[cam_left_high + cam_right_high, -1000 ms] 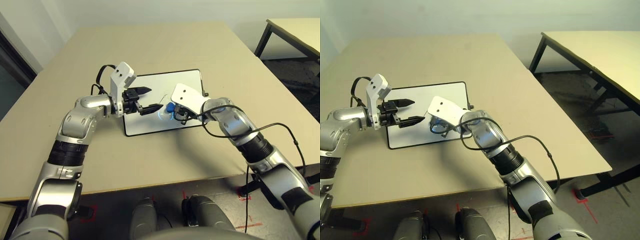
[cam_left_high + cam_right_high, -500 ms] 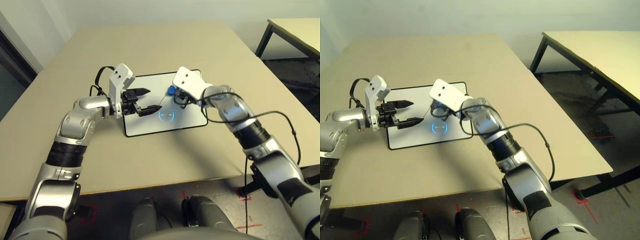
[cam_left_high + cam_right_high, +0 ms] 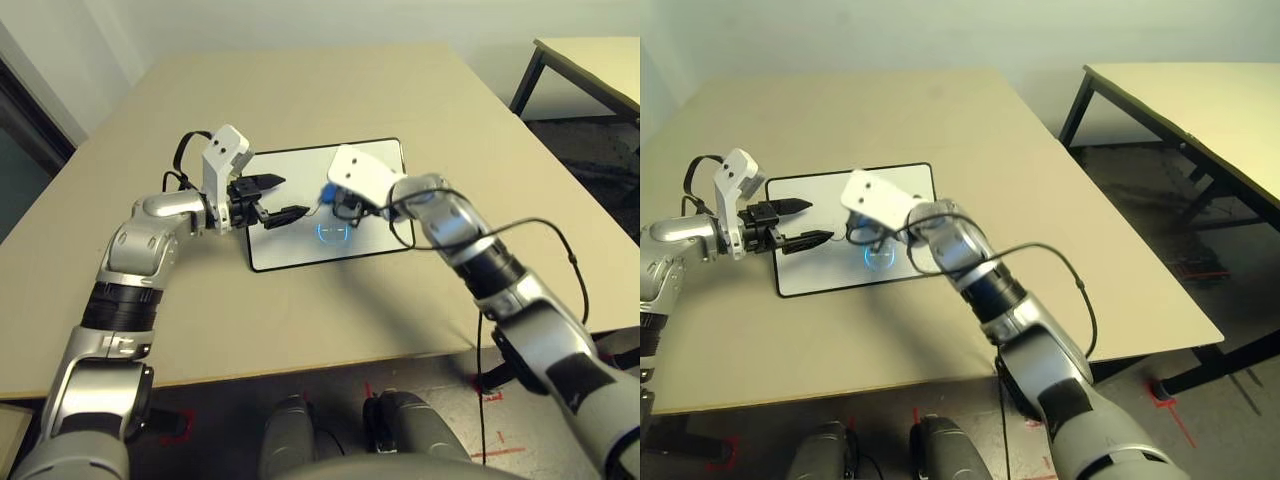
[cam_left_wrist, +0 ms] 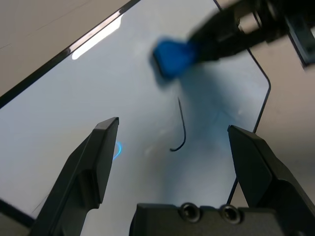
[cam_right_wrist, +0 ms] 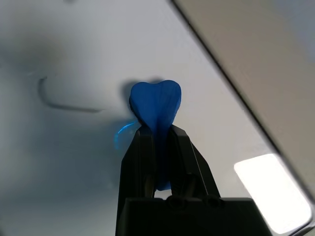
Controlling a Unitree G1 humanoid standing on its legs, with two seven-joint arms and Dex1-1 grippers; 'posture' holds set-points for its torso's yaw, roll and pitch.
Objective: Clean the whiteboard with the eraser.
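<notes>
The blue eraser is beyond the end of the thin black curved line (image 4: 179,100), so my right gripper needs to sweep the eraser back across the line's hooked part (image 4: 182,142).
The whiteboard (image 3: 300,248) lies flat in the middle of the table, black-framed. My right gripper (image 3: 335,203) is shut on the blue eraser (image 3: 326,193), whose tip is held above the board near its centre; the eraser (image 5: 155,101) sticks out past that gripper's fingers (image 5: 142,147). A thin black curved line (image 4: 182,130) and the reflection of a blue ring of light show on the white surface. My left gripper (image 3: 290,196) hovers open over the board's left part, holding nothing, a short way from the eraser (image 4: 170,56).
The tan table (image 3: 300,90) has wide free room beyond and to both sides of the board. A black cable (image 3: 560,240) loops off my right forearm. A second table (image 3: 590,60) stands apart at the far right, past the floor gap.
My right gripper lifted the eraser and carried it a little way from the board's middle toward the far edge. My left gripper drew back a little to the left, still open.
</notes>
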